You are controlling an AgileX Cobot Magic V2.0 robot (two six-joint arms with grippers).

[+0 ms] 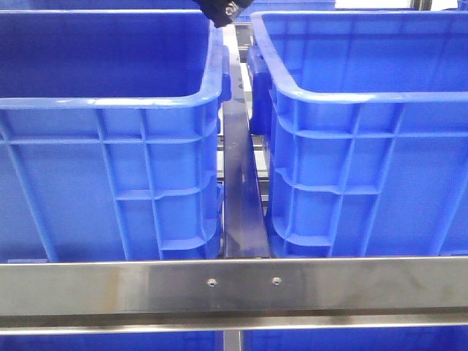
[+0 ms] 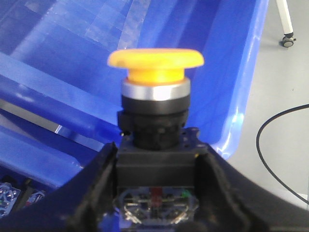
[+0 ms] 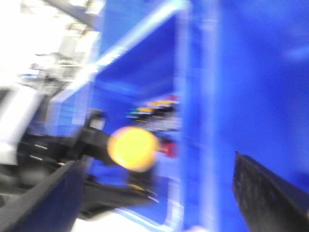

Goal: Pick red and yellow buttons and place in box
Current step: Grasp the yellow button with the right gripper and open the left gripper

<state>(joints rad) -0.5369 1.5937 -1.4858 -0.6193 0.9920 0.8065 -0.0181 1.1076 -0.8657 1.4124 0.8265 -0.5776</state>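
Observation:
My right gripper is about to take the yellow button (image 3: 133, 149) from my left gripper. The left gripper should stay closed until the right one has gripped the button, because nothing else is holding it up yet.
In the left wrist view my left gripper (image 2: 157, 166) is shut on the black body of the yellow button (image 2: 155, 60), which stands upright between the fingers, above a blue bin (image 2: 231, 121). The right wrist view is blurred. It shows the same yellow cap (image 3: 133, 147) held in a dark gripper beside a blue bin wall (image 3: 241, 87). My right gripper (image 3: 159, 203) is open and empty, its fingers (image 3: 263, 193) wide apart. A red blur (image 3: 167, 148) behind the yellow cap may be the red button; I cannot tell.
The front view shows two large blue bins, left (image 1: 110, 168) and right (image 1: 365, 161), with a dark rail (image 1: 240, 197) between them and a steel bar (image 1: 234, 285) in front. A dark gripper part (image 1: 221, 11) shows at the top. Several coloured parts (image 3: 154, 108) lie in a bin.

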